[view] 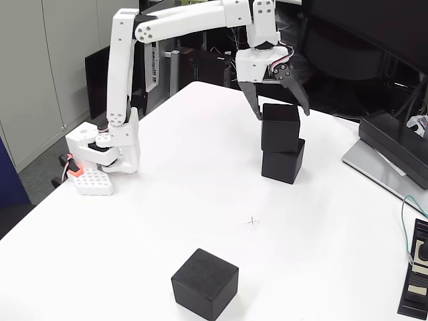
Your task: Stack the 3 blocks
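Observation:
The upper block (280,128) rests out of line on the lower block, so the upper block will slide and turn when I push the third block onto it.
Two black blocks stand stacked on the white table (200,174), right of centre: the upper block (280,127) rests on the lower block (283,160), slightly offset to the left. A third black block (204,283) sits alone near the front edge. My gripper (282,110) hangs just over the upper block, its dark fingers spread to either side of the block's top edge. It is open, and the fingers look apart from the block's sides.
The white arm's base (107,150) is clamped at the table's left edge. A flat black device on a grey base (394,150) lies at the right edge, and a small black device (418,277) with a cable at the front right. A small pencilled cross (252,222) marks the table's middle.

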### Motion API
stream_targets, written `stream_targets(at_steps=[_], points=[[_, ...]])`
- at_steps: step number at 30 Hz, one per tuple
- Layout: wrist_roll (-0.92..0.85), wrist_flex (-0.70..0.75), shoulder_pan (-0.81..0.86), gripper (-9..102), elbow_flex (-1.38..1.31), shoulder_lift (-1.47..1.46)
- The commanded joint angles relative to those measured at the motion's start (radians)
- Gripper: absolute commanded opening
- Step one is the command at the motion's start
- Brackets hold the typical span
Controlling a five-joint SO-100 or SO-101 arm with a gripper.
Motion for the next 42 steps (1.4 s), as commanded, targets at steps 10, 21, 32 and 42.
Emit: stream_targets(at_steps=[10, 21, 32, 42], points=[[-0.008, 0.002, 0.028, 33, -0.109, 0.057], [-0.149, 0.002, 0.227, 33, -0.135, 0.058], [-0.224, 0.002, 0.480, 33, -0.133, 0.072], [-0.318, 0.002, 0.739, 32, -0.120, 0.218]])
